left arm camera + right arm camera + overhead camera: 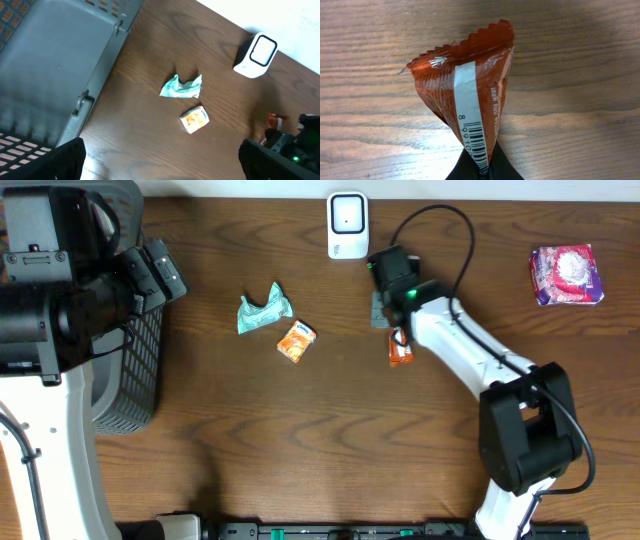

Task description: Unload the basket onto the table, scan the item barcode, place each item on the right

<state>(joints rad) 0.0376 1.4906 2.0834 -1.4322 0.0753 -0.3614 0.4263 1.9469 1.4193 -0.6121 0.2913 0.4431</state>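
Note:
The robot's right gripper is pinching the snack packet over its white barcode strip [475, 136], so it should lower the packet [401, 353], open, and grip it again with the barcode clear before scanning.
A red-orange snack packet [465, 95] with a white barcode strip [475, 137] is pinched at its lower end by my right gripper [482, 169], which is shut on it just above the wooden table. From overhead, the packet [400, 352] hangs under the right gripper [397, 335], a short way below the white scanner [347, 225] at the table's back edge. My left gripper [168, 272] stands open at the far left beside the basket, with nothing between its fingers [67, 160]. The left wrist view shows the scanner [256, 54] and the packet [276, 121] off to the right.
A crumpled green wrapper [262, 312] and a small orange packet [296, 340] lie left of centre. A purple packet [566, 275] sits at the far right. A grey mesh basket [135, 370] stands at the left edge, under the left arm.

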